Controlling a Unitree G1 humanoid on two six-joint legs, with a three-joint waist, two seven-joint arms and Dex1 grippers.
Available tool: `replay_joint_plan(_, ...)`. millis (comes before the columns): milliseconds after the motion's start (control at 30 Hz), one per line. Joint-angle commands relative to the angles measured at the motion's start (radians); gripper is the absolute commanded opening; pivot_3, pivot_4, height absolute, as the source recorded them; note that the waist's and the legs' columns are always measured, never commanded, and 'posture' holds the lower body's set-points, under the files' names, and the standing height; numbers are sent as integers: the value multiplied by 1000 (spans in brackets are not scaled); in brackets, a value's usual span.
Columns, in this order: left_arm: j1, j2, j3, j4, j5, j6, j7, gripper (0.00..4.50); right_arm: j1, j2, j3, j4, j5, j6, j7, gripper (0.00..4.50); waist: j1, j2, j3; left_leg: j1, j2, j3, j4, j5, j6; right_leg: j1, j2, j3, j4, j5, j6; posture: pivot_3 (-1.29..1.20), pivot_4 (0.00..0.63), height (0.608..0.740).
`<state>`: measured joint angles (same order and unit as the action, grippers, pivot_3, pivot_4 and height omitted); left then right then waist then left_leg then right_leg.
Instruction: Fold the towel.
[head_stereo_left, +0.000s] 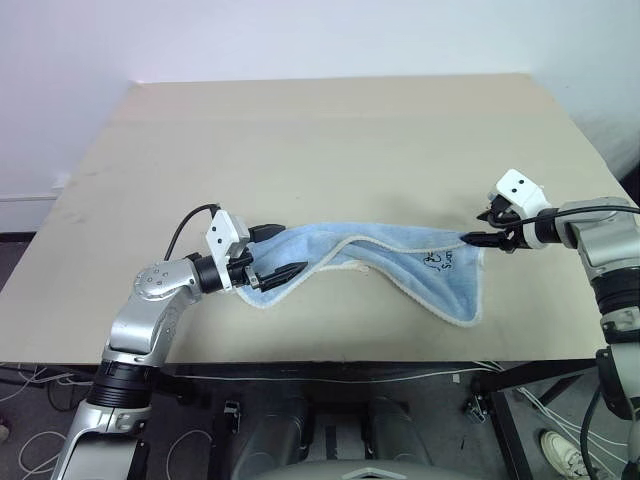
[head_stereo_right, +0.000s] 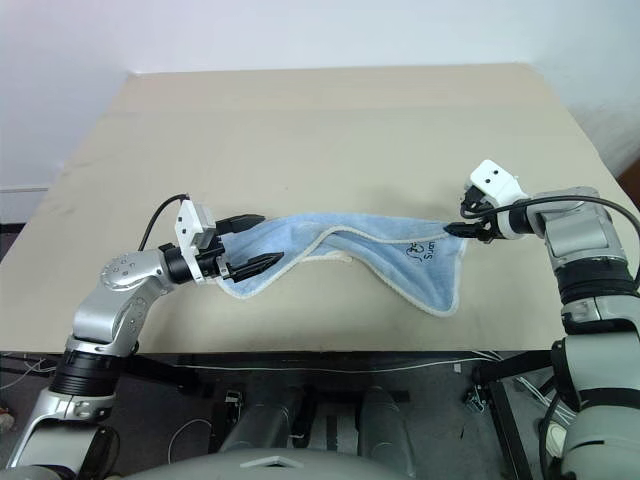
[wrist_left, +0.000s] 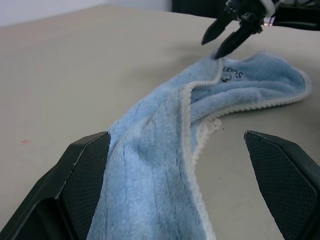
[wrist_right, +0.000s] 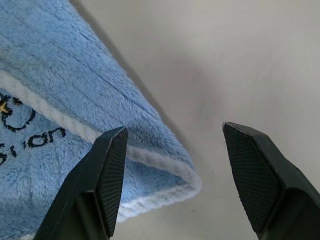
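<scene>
White edging (head_stereo_left: 398, 246) runs across the light blue towel's side, so I expect the towel (head_stereo_left: 432, 282) to straighten out into a smooth doubled piece when I lift its corner and pull it.
The light blue towel (head_stereo_left: 385, 252) lies bunched in a long twisted strip across the front of the table, white edging showing and a dark printed mark (head_stereo_left: 440, 262) near its right corner. My left gripper (head_stereo_left: 277, 252) is open and level, its two fingers straddling the towel's left end (wrist_left: 150, 165) without pinching it. My right gripper (head_stereo_left: 476, 236) is open and tilted down at the towel's right corner (wrist_right: 165, 172), which sits between its spread fingers (wrist_right: 112, 175). The left wrist view also shows the right gripper (wrist_left: 226, 37) over that far corner.
The tan table (head_stereo_left: 300, 130) stretches wide and bare behind the towel. Its front edge (head_stereo_left: 330, 358) runs close below the towel, with cables on the floor under it. A white wall stands behind the table.
</scene>
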<state>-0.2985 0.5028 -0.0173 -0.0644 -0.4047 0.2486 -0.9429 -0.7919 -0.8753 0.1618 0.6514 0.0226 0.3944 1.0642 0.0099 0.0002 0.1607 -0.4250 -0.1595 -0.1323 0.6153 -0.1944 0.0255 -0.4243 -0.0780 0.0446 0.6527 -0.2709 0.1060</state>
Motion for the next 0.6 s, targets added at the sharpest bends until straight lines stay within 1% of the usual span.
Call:
replay_joint_plan(33, 15, 16, 29, -47, -5, -19, 6, 4500, -36, -24, -55, 0, 28, -2, 42, 3196, 0, 0, 0, 0, 0, 0, 0, 0, 0, 0, 0, 0, 0, 0, 0, 0, 150, 740)
replay_joint_plan(167, 28, 22, 34, -54, -7, -20, 6, 4500, -13, -63, -80, -41, 44, -5, 104, 3196, 1, 0, 0, 0, 0, 0, 0, 0, 0, 0, 0, 0, 0, 0, 0, 0, 150, 740)
replay_joint_plan(267, 31, 26, 32, -51, 0, -24, 6, 4500, 0, -74, -62, -27, 9, -30, 94, 3196, 1, 0, 0, 0, 0, 0, 0, 0, 0, 0, 0, 0, 0, 0, 0, 0, 150, 740)
replay_joint_plan(467, 40, 33, 26, -59, 2, -25, 7, 4500, 24, -68, -54, -23, -14, -48, 100, 3196, -1, 0, 0, 0, 0, 0, 0, -1, -2, 0, 0, 0, 0, 0, 0, 0, 150, 740)
replay_joint_plan(600, 40, 36, 27, -64, 2, -24, 9, 4500, 19, -33, -39, 3, -40, -74, 82, 3196, -1, 0, 0, 0, 0, 0, 0, -1, -2, 0, 0, 0, 0, 0, 0, 0, 150, 740)
